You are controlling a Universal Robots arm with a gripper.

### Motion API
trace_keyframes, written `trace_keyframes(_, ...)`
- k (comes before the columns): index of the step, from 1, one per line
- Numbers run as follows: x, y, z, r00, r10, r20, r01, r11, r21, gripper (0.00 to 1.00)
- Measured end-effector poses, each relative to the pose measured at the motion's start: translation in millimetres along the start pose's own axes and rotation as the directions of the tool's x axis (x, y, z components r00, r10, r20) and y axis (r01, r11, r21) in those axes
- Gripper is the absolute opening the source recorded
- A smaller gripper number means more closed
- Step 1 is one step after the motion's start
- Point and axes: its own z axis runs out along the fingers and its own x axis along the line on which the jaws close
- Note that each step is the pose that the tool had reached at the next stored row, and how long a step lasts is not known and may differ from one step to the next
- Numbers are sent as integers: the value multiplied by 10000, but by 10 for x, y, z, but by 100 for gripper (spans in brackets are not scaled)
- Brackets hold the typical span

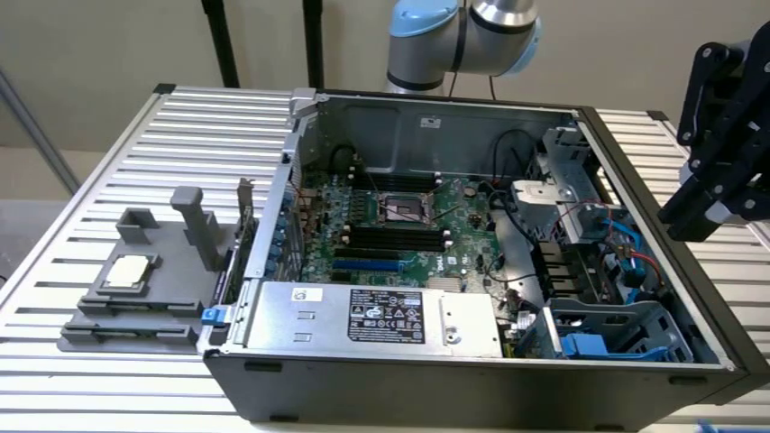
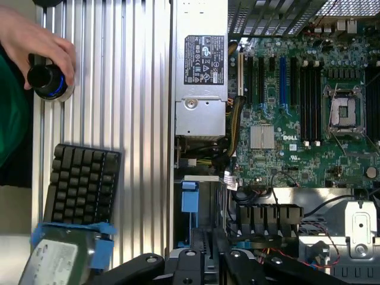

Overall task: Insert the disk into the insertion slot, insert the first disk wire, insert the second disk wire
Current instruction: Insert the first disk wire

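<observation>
The disk point(image 2: 59, 258) will go down on edge, even with the blue clip, when the robot's gripper pushes it in, since an open bay point(image 1: 611, 317) can be seen next to that clip.
The disk point(image 2: 58, 259), a silver drive with a white label in a blue carrier, lies outside the computer case, on top of a black keyboard point(image 2: 82, 185) on the ribbed table. The insertion slot point(image 1: 619, 330), a grey plastic cage with blue clips, sits in the case's near corner at the exterior view's right and holds no drive. One of its blue clips point(image 2: 189, 199) shows in the wrist view. Blue and red wires point(image 1: 626, 245) hang loose behind the cage. My gripper point(image 1: 712, 185) hovers above the case's right wall, nearly closed and holding nothing.
Beside the cage lies the silver labelled power-supply box point(image 1: 373, 316), with the motherboard point(image 1: 403, 221) behind it. A grey fixture holding a processor point(image 1: 130, 275) stands at the exterior view's left. A person's hand point(image 2: 35, 44) holds a black knob point(image 2: 47, 81) on the table.
</observation>
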Motion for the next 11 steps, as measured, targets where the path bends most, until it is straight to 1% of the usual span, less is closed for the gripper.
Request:
trace_keyframes(1,0,0,0,10000,0,0,0,10000,0,24)
trace_keyframes(2,0,0,0,10000,0,0,0,10000,0,30)
trace_keyframes(3,0,0,0,10000,0,0,0,10000,0,30)
trace_keyframes(6,0,0,0,10000,0,0,0,10000,0,48)
trace_keyframes(7,0,0,0,10000,0,0,0,10000,0,48)
trace_keyframes(9,0,0,0,10000,0,0,0,10000,0,59)
trace_keyframes(11,0,0,0,10000,0,0,0,10000,0,59)
